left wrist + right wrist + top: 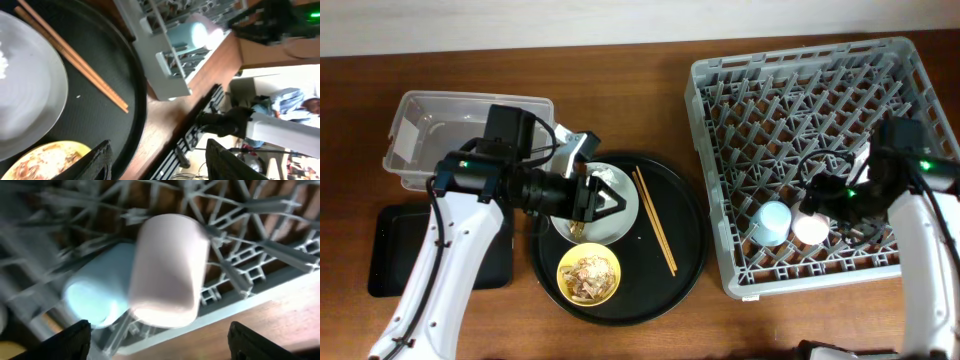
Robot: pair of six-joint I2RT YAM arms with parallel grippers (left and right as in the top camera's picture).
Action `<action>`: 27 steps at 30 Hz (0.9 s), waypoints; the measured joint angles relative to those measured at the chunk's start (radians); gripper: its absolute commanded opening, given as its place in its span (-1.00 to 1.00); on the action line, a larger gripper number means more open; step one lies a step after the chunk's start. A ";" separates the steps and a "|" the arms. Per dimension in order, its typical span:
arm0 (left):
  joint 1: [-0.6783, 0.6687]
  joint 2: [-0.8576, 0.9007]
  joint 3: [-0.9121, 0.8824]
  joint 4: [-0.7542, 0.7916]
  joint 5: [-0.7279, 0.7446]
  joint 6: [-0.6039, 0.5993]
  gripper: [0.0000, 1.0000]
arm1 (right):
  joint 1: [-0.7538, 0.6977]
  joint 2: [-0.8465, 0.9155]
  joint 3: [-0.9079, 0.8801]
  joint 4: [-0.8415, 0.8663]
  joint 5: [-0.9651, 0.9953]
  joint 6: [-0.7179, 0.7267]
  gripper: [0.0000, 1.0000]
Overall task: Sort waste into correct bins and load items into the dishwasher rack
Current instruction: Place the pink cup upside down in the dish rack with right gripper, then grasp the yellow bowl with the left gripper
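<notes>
The small yellow bowl has brownish food scraps (588, 278) in it. My left gripper should empty the scraps into the flat black tray (485, 262) before the bowl goes into the rack.
My left gripper (603, 200) (157, 152) is open and empty, hovering over the grey round plate (620, 222) (30, 95) on the round black tray. White tissue (611, 178) lies on the plate's far edge. The small yellow bowl (589, 275) (45, 160) holds brownish food scraps. The wooden chopsticks (655, 222) (75, 60) lie on the tray right of the plate. My right gripper (817, 207) (165, 337) is open over the dishwasher rack (880, 70) (250, 255). The pink cup (810, 229) (167, 270) and light-blue cup (772, 222) (97, 295) lie side by side in the rack, free of my fingers.
The round black tray (685, 255) (115, 65) sits at centre. The clear plastic tub (420, 125) stands at back left. The flat black tray (390, 255) lies at front left, partly under my left arm. The rack's front wall (160, 65) is near the table edge.
</notes>
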 measured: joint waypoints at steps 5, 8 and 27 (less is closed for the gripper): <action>-0.090 0.000 -0.002 -0.020 -0.179 -0.048 0.11 | 0.000 -0.177 0.013 -0.020 -0.226 -0.089 0.79; -0.193 0.000 -0.039 -0.027 -0.377 -0.162 -0.04 | 0.001 -0.291 0.020 -0.036 -0.327 -0.114 0.84; -0.578 0.002 -0.550 0.436 -0.868 -0.658 -0.99 | 0.001 -0.403 0.026 -0.100 -0.412 -0.134 0.84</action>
